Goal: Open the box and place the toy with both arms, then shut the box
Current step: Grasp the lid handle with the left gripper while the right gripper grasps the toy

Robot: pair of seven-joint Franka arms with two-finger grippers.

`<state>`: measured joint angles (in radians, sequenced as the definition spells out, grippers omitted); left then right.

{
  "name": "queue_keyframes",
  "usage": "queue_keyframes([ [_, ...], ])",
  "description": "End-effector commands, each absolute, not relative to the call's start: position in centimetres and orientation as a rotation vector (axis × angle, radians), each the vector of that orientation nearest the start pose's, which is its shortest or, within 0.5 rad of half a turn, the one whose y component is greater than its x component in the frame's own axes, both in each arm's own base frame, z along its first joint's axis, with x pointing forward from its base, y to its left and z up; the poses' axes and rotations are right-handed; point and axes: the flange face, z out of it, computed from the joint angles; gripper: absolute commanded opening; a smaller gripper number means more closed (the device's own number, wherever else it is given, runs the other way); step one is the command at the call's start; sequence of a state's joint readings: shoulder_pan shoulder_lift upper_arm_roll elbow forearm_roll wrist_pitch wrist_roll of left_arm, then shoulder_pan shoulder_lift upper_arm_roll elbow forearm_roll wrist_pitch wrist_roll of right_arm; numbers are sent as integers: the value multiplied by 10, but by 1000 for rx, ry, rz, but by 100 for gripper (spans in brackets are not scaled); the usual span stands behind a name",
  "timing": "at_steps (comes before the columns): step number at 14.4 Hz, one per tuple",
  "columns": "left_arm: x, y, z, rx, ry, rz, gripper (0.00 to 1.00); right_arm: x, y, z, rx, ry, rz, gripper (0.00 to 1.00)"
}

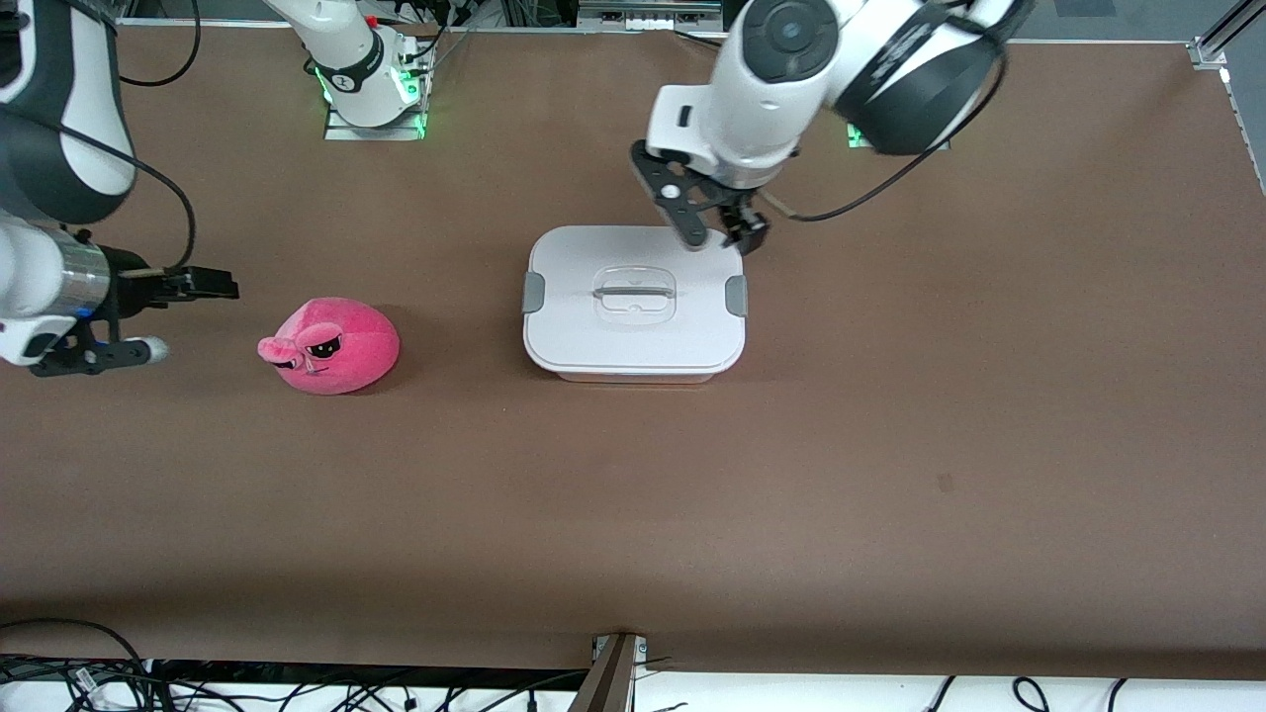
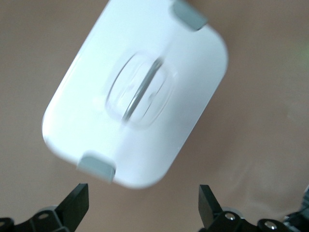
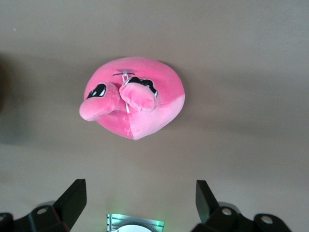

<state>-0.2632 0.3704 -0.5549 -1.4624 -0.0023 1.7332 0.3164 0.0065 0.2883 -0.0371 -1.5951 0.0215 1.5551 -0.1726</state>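
Note:
The white lid (image 1: pixel 635 344) will come off in one piece when I lift it, because matching grey clips (image 1: pixel 533 292) sit at both ends around the grey handle.
The box (image 1: pixel 633 326) stands mid-table with its white lid on, a grey clip (image 1: pixel 533 293) at each end and a grey handle (image 1: pixel 634 293) in the middle. My left gripper (image 1: pixel 722 239) is open and empty, well above the lid and just beyond its corner nearest the left arm's base. In the left wrist view the lid (image 2: pixel 96 111) lies ahead of the open left gripper (image 2: pixel 142 198). The pink plush toy (image 1: pixel 331 346) sits on the table toward the right arm's end. My right gripper (image 1: pixel 195 317) is open and empty beside the toy, apart from it. The right wrist view shows the toy (image 3: pixel 149 116) ahead of the open right gripper (image 3: pixel 140 193).
The brown table (image 1: pixel 890 445) stretches wide around both things. The right arm's base (image 1: pixel 374 94) with green lights stands at the table's edge by the robots. Cables hang below the edge nearest the front camera.

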Motion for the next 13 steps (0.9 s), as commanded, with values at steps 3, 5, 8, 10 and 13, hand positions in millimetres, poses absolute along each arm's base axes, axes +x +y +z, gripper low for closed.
queue_keyframes([
  [3, 451, -507, 422, -2507, 1984, 122, 100, 584, -3, 387, -3032, -301, 566, 100],
  [5, 469, -506, 397, -2481, 1996, 75, 100, 571, 11, 369, -3033, -342, 573, 100],
  [8, 490, -499, 368, -2398, 2059, 6, 100, 559, 22, 342, -3032, -380, 572, 100],
  [10, 492, -497, 361, -2377, 2082, 16, 100, 563, 24, 331, -3044, -403, 504, 100],
  [13, 497, -496, 350, -2387, 2084, 12, 41, 574, 29, 317, -3040, -504, 421, 100],
])
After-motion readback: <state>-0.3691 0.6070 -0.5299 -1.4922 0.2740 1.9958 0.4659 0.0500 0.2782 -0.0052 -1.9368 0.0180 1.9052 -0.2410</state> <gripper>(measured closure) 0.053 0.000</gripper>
